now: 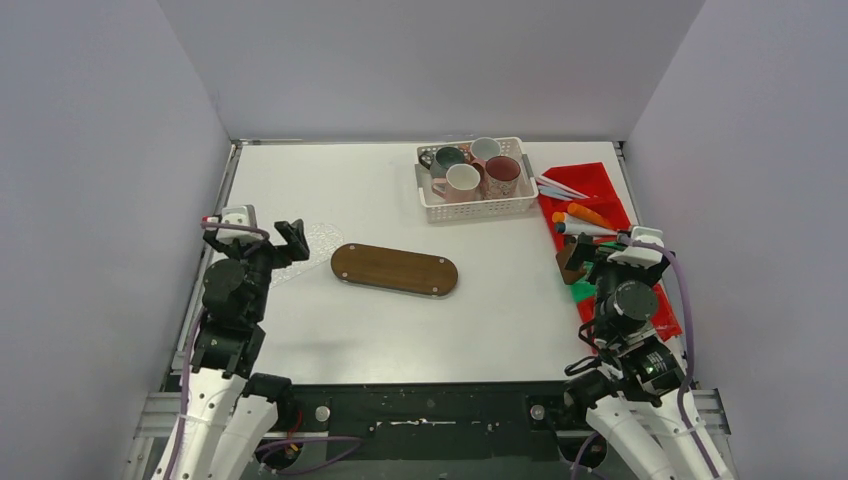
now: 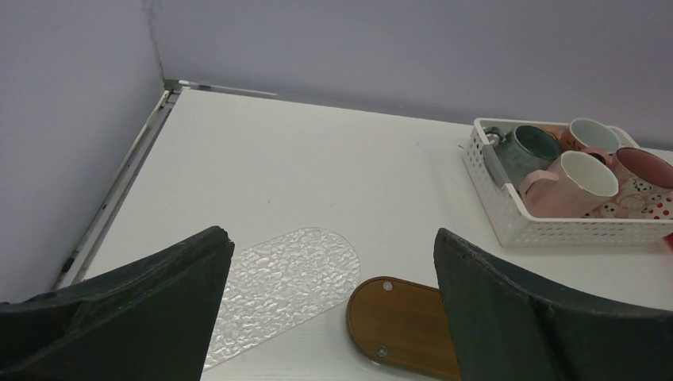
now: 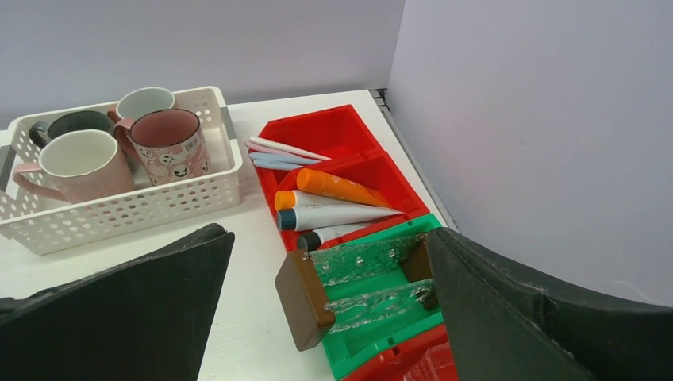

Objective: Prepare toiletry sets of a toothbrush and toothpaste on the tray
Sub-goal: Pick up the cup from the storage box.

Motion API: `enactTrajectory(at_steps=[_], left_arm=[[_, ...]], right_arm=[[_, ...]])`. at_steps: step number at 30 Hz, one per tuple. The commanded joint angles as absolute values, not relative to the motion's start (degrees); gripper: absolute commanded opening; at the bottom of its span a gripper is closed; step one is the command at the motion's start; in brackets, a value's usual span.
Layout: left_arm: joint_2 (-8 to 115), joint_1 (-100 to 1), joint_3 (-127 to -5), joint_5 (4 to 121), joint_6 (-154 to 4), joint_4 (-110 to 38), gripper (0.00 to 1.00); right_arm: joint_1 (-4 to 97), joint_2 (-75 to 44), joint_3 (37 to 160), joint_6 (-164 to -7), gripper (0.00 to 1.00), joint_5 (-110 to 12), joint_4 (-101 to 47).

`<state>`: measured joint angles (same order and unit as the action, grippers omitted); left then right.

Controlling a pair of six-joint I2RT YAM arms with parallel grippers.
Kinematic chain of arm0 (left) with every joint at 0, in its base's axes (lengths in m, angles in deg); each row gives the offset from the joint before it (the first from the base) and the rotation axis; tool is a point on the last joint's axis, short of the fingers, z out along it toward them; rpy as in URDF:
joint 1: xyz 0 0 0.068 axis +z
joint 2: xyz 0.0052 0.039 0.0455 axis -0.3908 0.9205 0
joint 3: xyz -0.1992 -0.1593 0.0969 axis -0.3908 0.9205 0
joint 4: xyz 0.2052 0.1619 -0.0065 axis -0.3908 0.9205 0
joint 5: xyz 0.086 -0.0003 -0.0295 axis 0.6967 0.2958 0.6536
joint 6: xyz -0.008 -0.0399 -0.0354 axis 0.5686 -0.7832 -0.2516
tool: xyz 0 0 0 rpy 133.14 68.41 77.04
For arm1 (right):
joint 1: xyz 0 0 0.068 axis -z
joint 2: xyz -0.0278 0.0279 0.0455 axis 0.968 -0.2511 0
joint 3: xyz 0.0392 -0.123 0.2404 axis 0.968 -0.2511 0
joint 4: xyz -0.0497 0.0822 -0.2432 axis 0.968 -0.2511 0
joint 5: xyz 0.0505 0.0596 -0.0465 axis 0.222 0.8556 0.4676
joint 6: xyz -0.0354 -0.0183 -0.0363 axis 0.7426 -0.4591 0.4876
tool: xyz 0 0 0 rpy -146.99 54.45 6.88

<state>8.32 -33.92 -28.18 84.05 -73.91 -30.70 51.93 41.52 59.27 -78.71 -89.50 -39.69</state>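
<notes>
I should keep moving my left gripper toward the pinkish-white mug (image 1: pixel 461 183) and close it on the mug's rim (image 1: pixel 448 175). The mug is upright at the basket's near side, and the mug's rim is free.
Several mugs stand in a white basket (image 1: pixel 478 207): pinkish-white (image 3: pixel 79 163), dark green (image 3: pixel 71 123), maroon patterned (image 3: pixel 171 143) and white (image 3: pixel 143 101). Toothbrushes (image 3: pixel 286 151) and toothpaste tubes (image 3: pixel 337 214) lie in a red organizer (image 1: pixel 600 180) at the right. The wooden oval tray (image 1: pixel 395 269) lies bare mid-table. My left gripper (image 1: pixel 255 232) hovers open left of the tray, nothing between its fingers (image 2: pixel 159 302). My right gripper (image 1: pixel 622 262) is open over the organizer's near end, also holding nothing.
A clear textured oval plate (image 2: pixel 286 278) lies just left of the wooden tray (image 2: pixel 401 325). A wood-and-clear holder (image 3: pixel 365 290) sits in a green compartment below my right gripper (image 3: pixel 329 236). Grey walls close in the table on three sides.
</notes>
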Motion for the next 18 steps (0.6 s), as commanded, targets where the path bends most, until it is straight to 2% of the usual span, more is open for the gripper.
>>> enactTrajectory(at_steps=[1,8,18], left_arm=[[14.4,-33.6,-33.9,76.2,-73.9,-33.2,0.97],[29.8,-33.9,-41.9,65.6,-76.9,-30.8,0.97],[45.8,-39.1,-53.5,62.1,-77.5,-30.8,0.97]], right_arm=[[52.5,43.1,59.1,-78.9,1.00,-88.0,-37.6],[52.6,43.0,59.3,-78.9,1.00,-85.0,-37.7],[52.5,42.5,59.4,-80.4,1.00,-82.3,-38.0]])
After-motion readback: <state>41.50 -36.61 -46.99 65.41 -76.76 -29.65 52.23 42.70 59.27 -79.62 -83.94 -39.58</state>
